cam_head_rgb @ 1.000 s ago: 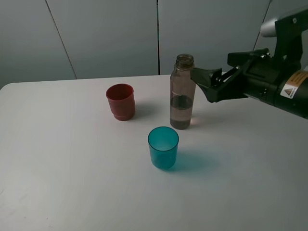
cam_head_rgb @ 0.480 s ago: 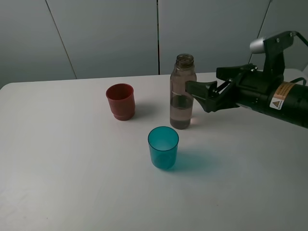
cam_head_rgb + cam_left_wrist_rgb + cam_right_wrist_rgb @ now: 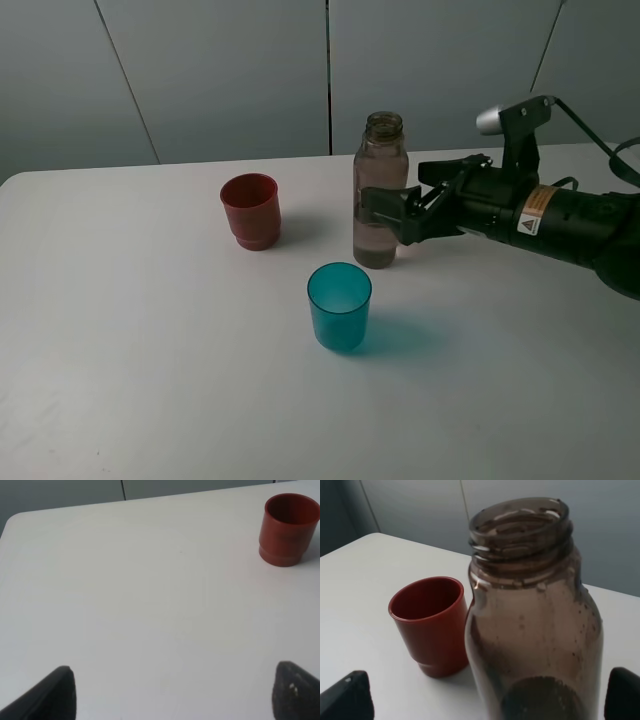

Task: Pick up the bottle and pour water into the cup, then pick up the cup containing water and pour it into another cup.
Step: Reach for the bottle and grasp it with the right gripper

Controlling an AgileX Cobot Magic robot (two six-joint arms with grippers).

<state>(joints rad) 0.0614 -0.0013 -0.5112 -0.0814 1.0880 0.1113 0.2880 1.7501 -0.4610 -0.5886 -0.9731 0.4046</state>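
Observation:
My right gripper should keep going forward until the bottle (image 3: 535, 640) is deep between its open fingers, and then close, because the fingers are still just short of the upright bottle's middle (image 3: 378, 178), below the bottle's neck.
The smoky grey-brown bottle (image 3: 379, 190) stands upright mid-table, capless, with water low in it. My right gripper (image 3: 393, 208) is open and its fingers are still short of the bottle, not yet around it; the right wrist view shows the bottle (image 3: 532, 625) ahead, right of centre, with a wide gap to the left fingertip (image 3: 345, 697). The teal cup (image 3: 339, 305) stands in front of the bottle, nearer the camera. The red cup (image 3: 250, 210) sits left of the bottle, and appears as the red cup (image 3: 430, 625) beyond it. My left gripper (image 3: 175, 695) is open over bare table, with the red cup (image 3: 290, 530) well ahead.
The white table (image 3: 150, 380) spreads wide on the left and front. Grey wall panels (image 3: 220, 70) stand behind its far edge. The right arm's black body (image 3: 560, 220) stretches over the table's right side.
The right gripper has moved left and lower, from beside the bottle's shoulder to just short of its middle. Bottle and both cups have not moved.

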